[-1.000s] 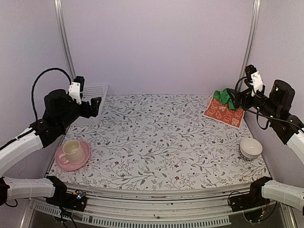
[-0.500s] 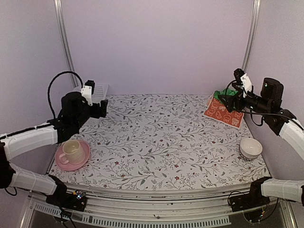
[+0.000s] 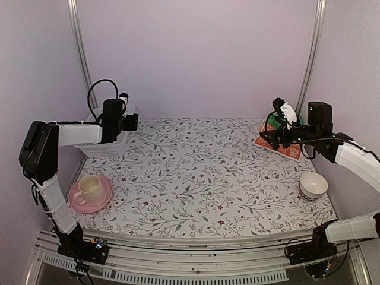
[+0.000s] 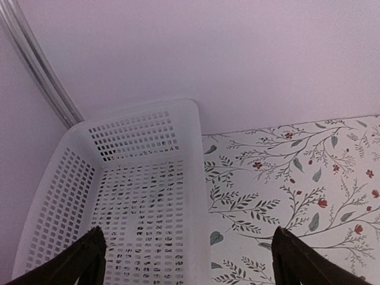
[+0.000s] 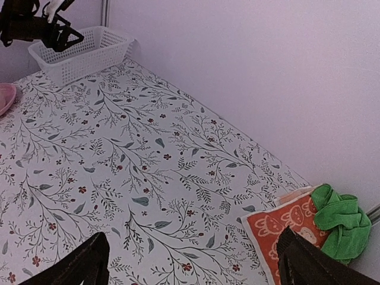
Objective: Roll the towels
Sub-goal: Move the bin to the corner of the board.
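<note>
Next, I carry the green towel (image 5: pixel 341 221) to the middle (image 3: pixel 217 160) with my right gripper first, because the green towel lies bunched up on the orange-red towel, out of my left gripper's reach.
The orange-red towel (image 3: pixel 289 147) with a white pattern lies flat at the table's back right corner; it also shows in the right wrist view (image 5: pixel 284 227). The green towel (image 3: pixel 274 120) is bunched up on its far end, also in the right wrist view (image 5: pixel 338 221). My right gripper (image 3: pixel 268 138) is open and empty, hovering just left of the towels; its fingertips (image 5: pixel 89 259) frame the tablecloth in the wrist view. My left gripper (image 3: pixel 132 122) is open and empty at the back left, above the near right rim of the white basket (image 4: pixel 142 196).
A white perforated basket (image 3: pixel 113 132) sits at the back left corner. A pink saucer with a cream cup (image 3: pixel 90 191) is at the front left. A white bowl (image 3: pixel 313 184) stands at the right. Walls close in the back and sides.
My left arm has swung back and right until its gripper sits over the basket. My right gripper has moved left and down, ending beside the towels' left edge.
</note>
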Available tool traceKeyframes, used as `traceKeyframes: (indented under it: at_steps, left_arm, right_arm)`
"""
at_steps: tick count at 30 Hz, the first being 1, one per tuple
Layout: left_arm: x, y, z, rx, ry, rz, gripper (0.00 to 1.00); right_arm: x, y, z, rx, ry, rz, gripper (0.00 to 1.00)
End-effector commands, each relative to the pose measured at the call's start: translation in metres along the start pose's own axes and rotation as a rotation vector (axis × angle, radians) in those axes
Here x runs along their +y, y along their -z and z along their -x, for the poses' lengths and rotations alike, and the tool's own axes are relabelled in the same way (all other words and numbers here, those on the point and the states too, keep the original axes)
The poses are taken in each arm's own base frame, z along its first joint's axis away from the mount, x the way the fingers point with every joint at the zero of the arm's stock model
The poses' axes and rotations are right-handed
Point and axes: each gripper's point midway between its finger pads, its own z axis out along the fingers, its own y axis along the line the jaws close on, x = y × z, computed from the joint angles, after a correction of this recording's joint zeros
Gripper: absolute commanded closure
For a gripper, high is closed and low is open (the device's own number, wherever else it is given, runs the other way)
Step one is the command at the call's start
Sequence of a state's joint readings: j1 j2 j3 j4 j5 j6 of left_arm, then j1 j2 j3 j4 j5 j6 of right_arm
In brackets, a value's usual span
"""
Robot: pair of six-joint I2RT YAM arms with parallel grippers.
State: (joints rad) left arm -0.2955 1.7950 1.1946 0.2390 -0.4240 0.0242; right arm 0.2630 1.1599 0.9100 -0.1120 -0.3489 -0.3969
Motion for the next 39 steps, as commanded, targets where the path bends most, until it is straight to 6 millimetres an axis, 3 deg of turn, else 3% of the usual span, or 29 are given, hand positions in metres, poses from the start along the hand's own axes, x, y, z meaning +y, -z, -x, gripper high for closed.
traceKeyframes:
  at_steps: [1, 4, 13, 20, 25, 39]
  left_arm:
    - [0.025, -0.023, -0.01, 0.044, -0.016, 0.067, 0.03]
    - [0.023, -0.032, -0.014, 0.055, -0.032, 0.055, 0.03]
    - [-0.011, -0.043, -0.033, 0.103, -0.027, -0.112, 0.03]
    - [-0.011, -0.062, -0.068, 0.217, -0.058, -0.072, 0.03]
    - [0.003, -0.068, -0.079, 0.252, -0.059, 0.01, 0.03]
    - [0.058, -0.068, -0.081, 0.232, -0.029, 0.267, 0.03]
  right_arm:
    - [0.004, -0.008, -0.004, 0.022, 0.026, 0.004, 0.01]
    - [0.006, -0.013, -0.007, 0.033, 0.034, 0.006, 0.01]
    - [0.008, -0.016, -0.013, 0.053, 0.062, -0.011, 0.01]
    - [0.011, -0.019, -0.016, 0.06, 0.077, -0.009, 0.01]
    - [0.012, -0.02, -0.017, 0.063, 0.08, -0.008, 0.01]
    - [0.014, -0.023, -0.022, 0.075, 0.085, 0.002, 0.01]
